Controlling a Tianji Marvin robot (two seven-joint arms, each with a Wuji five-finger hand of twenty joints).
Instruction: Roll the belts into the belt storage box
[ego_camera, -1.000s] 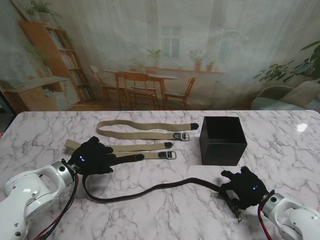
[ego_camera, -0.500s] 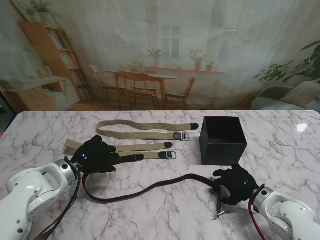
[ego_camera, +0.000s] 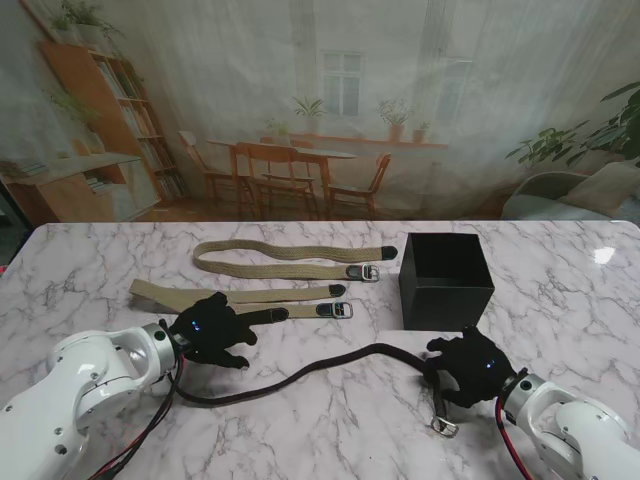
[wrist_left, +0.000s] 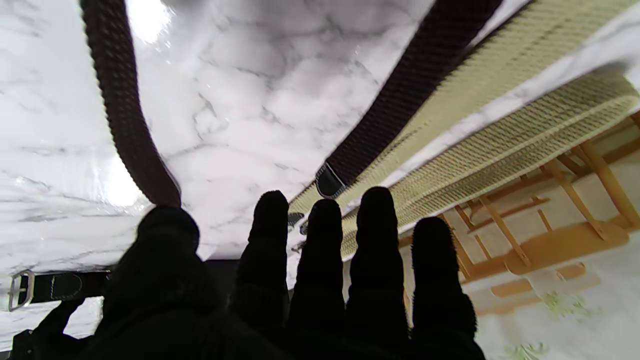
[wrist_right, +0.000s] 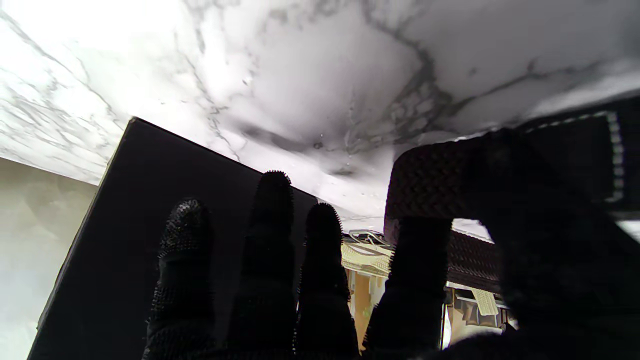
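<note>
My gripper will straighten the part of the dark brown belt (ego_camera: 286, 382) that snakes slack (ego_camera: 376, 349) between my grippers when it pulls the belt, and the belt's tip will stay in place.
A long dark brown belt (ego_camera: 320, 371) snakes across the marble between my two hands. Its tip (ego_camera: 266, 316) lies on the nearer beige belt (ego_camera: 280, 296). My left hand (ego_camera: 212, 338) hovers over the belt's left part, fingers (wrist_left: 322, 240) spread and holding nothing; both strands (wrist_left: 120, 100) stay flat on the table. My right hand (ego_camera: 470, 367) is shut on the buckle end, with the belt (wrist_right: 430, 180) folded between thumb and index finger. The buckle (ego_camera: 443, 426) hangs just nearer to me. The black storage box (ego_camera: 445, 279) stands right behind that hand.
A second beige belt (ego_camera: 290, 256) lies farther back, left of the box. Both beige belts (wrist_left: 500, 145) run past my left fingertips. The box wall (wrist_right: 150, 210) fills the space ahead of my right fingers. The marble table (ego_camera: 560, 300) stretches right of the box.
My left hand slid right and nearer to me along the dark belt, and the belt's left loop flattened. The right hand pulled the buckle end in, left and toward the box.
</note>
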